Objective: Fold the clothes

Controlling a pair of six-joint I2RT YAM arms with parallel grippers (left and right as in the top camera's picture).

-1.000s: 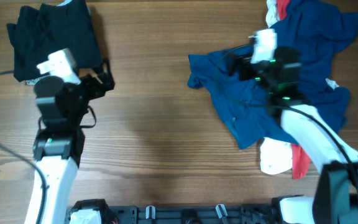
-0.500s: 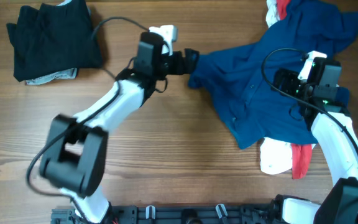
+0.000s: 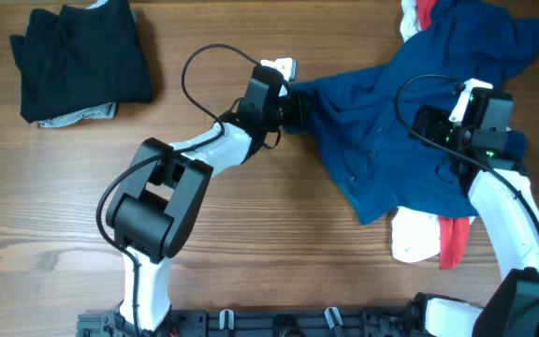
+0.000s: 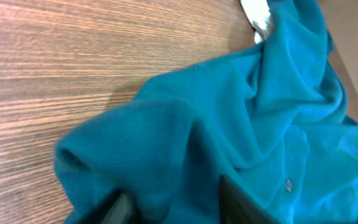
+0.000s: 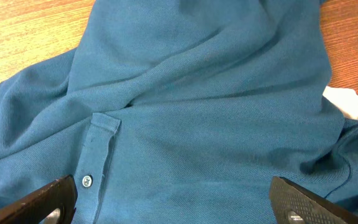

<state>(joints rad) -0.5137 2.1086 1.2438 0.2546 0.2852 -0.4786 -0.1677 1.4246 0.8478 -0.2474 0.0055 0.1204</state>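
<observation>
The deep-blue shirt is lying over red and white cloth (image 3: 416, 234). My right gripper should pull the red cloth (image 3: 455, 242) out of the way before folding, while my left gripper holds the shirt.
The clothes in play are a crumpled deep-blue short-sleeved shirt (image 3: 391, 103) spread over the right half of the table. My left gripper (image 3: 298, 105) has reached across to its left edge. In the left wrist view the shirt (image 4: 229, 112) shares the frame with bare wooden table at the left, and my left gripper (image 4: 173, 208) has its fingers drawn in on a bunched fold of it. My right gripper (image 3: 427, 124) hovers over the middle of the shirt (image 5: 216, 93). Seen from the right wrist, that gripper (image 5: 173, 199) stands wide open above flat fabric beside the button placket (image 5: 87, 181).
A folded black garment (image 3: 78, 56) lies at the back left on a pale grey one (image 3: 90, 114). White cloth (image 3: 412, 239) and red cloth (image 3: 452, 241) stick out under the shirt's near edge, and more shows at the back (image 3: 415, 14). Bare wooden table (image 3: 251, 243) lies between.
My left arm swung from beside the black pile across to the shirt's left edge, and its jaws narrowed onto the fabric. The right gripper pulled back to the right, then held still, open.
</observation>
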